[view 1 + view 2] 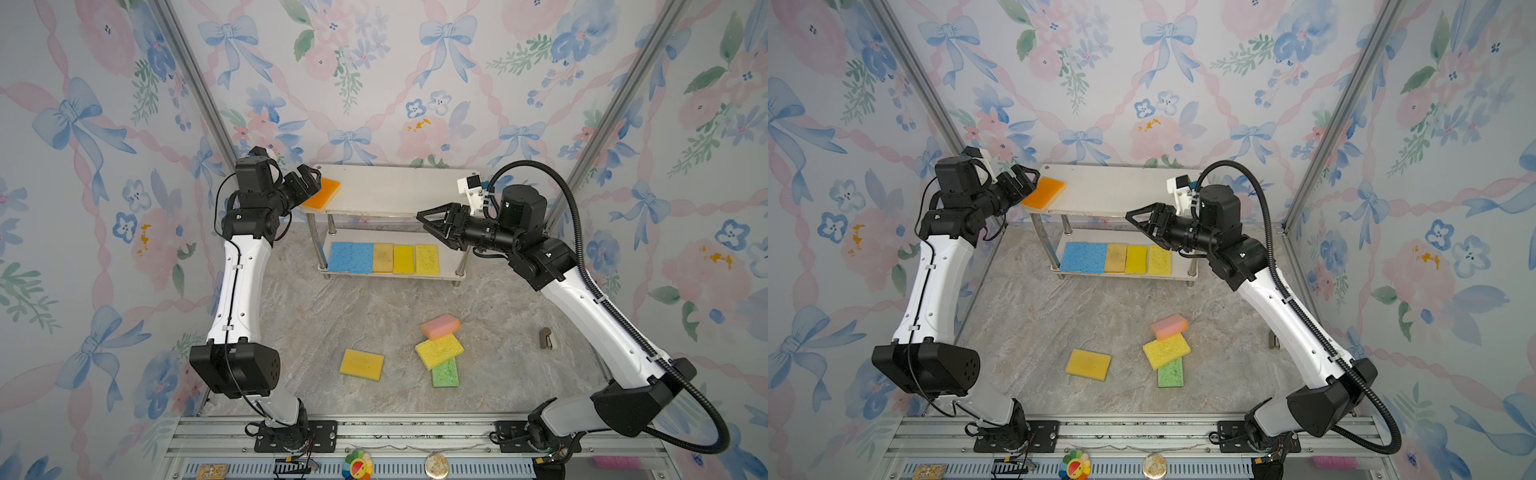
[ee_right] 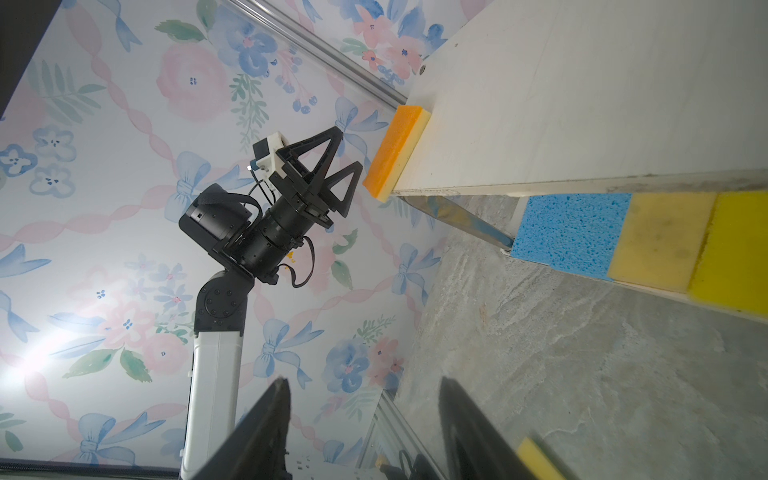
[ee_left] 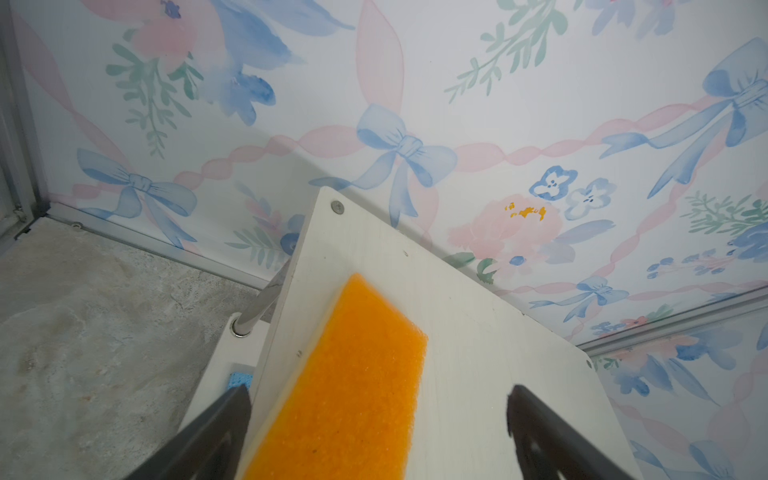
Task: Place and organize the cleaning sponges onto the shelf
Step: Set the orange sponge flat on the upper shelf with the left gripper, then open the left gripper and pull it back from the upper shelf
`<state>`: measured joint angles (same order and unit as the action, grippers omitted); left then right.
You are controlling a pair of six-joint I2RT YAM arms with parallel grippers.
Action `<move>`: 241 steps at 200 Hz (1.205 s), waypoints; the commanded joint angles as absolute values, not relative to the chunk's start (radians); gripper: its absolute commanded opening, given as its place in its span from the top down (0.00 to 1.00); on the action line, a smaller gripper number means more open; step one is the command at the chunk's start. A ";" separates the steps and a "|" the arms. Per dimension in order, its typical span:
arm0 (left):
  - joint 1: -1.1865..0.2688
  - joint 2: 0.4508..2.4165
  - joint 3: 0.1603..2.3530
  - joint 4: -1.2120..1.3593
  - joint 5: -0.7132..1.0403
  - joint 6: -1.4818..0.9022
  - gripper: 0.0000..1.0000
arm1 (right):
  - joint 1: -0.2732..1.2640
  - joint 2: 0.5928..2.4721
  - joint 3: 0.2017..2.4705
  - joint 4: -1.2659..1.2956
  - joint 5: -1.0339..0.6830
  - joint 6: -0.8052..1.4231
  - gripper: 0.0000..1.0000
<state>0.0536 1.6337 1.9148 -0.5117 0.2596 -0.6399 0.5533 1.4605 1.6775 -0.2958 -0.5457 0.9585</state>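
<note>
The orange sponge (image 1: 1045,193) lies crooked with its corner over the top board's end (image 1: 306,204), so my left gripper should nudge it square with the board before leaving.
The shelf (image 1: 399,189) stands at the back. An orange sponge (image 1: 322,193) (image 3: 353,374) lies on the left end of its top board, overhanging the edge. My left gripper (image 1: 319,180) (image 3: 379,392) is open, both fingers just off the left side of that sponge. On the lower board lie two blue sponges (image 1: 351,257) and three yellowish ones (image 1: 405,259) in a row. My right gripper (image 1: 422,220) (image 2: 365,380) hangs open and empty before the shelf's right end. On the table lie a pink sponge (image 1: 440,326), a yellow one (image 1: 439,351), a green one (image 1: 445,373) and a yellow one (image 1: 361,364).
A small brown-grey object (image 1: 545,337) lies on the marble table (image 1: 332,316) at the right. Wallpapered walls close in on three sides. A metal rail (image 1: 415,432) carrying both arm bases runs along the front edge.
</note>
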 commanded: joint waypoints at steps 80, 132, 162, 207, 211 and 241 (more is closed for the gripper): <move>0.035 1.601 1.876 -0.515 0.279 -0.597 0.02 | 0.580 1.442 1.653 -0.265 -0.531 0.964 0.39; 0.011 1.570 1.837 -0.515 0.309 -0.624 0.02 | 0.584 1.425 1.624 -0.263 -0.519 0.962 0.39; 0.011 1.555 1.830 -0.514 0.311 -0.630 0.02 | 0.594 1.426 1.625 -0.266 -0.515 0.954 0.39; 0.043 1.537 1.816 -0.515 0.279 -0.633 0.02 | 0.603 1.426 1.632 -0.278 -0.516 0.940 0.39; 0.049 1.532 1.814 -0.515 0.274 -0.636 0.02 | 0.603 1.425 1.632 -0.280 -0.516 0.938 0.39; 0.083 1.525 1.845 -0.514 0.255 -0.640 0.02 | 0.604 1.428 1.638 -0.305 -0.517 0.923 0.39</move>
<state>0.0566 1.5547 1.8275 -0.5220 0.2821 -0.6319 0.5930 1.4544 1.6291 -0.2878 -0.5224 0.9524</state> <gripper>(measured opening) 0.979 0.612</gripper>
